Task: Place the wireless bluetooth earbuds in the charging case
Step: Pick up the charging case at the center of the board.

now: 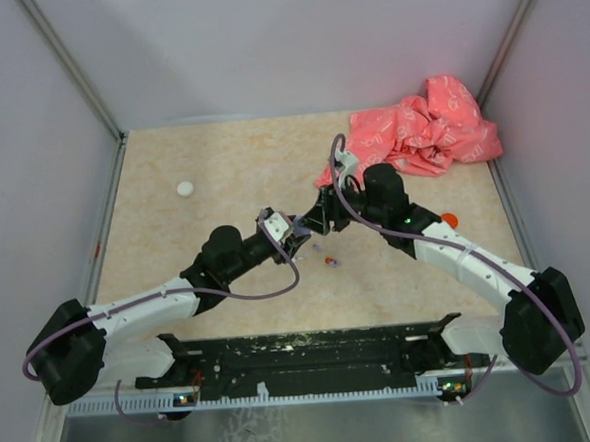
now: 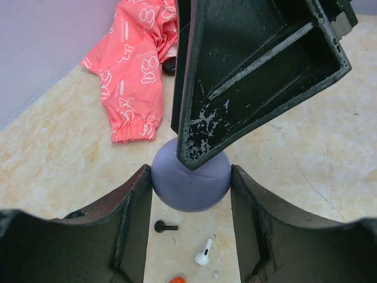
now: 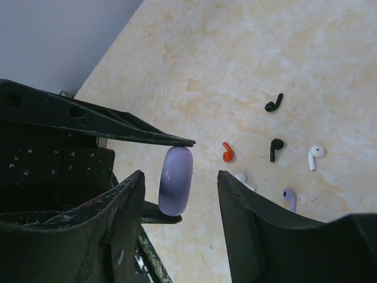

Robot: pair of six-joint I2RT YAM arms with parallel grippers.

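The robot's left gripper is pinching the charging case by its ends, so the right gripper should hold the case while the left gripper shifts to the case's flat sides.
A lilac charging case hangs above the table, closed, with my left gripper shut on its two sides. In the right wrist view the case shows edge-on, pinched between the left fingers above and below it. My right gripper straddles it, open, with a gap on each side. One right finger crosses in front of the case. Earbuds lie loose on the table below: red, two black, white and purple. Both grippers meet at the table's middle.
A crumpled pink cloth lies at the back right. A small white disc sits at the back left and an orange disc lies beside the right arm. Grey walls close in the table on three sides.
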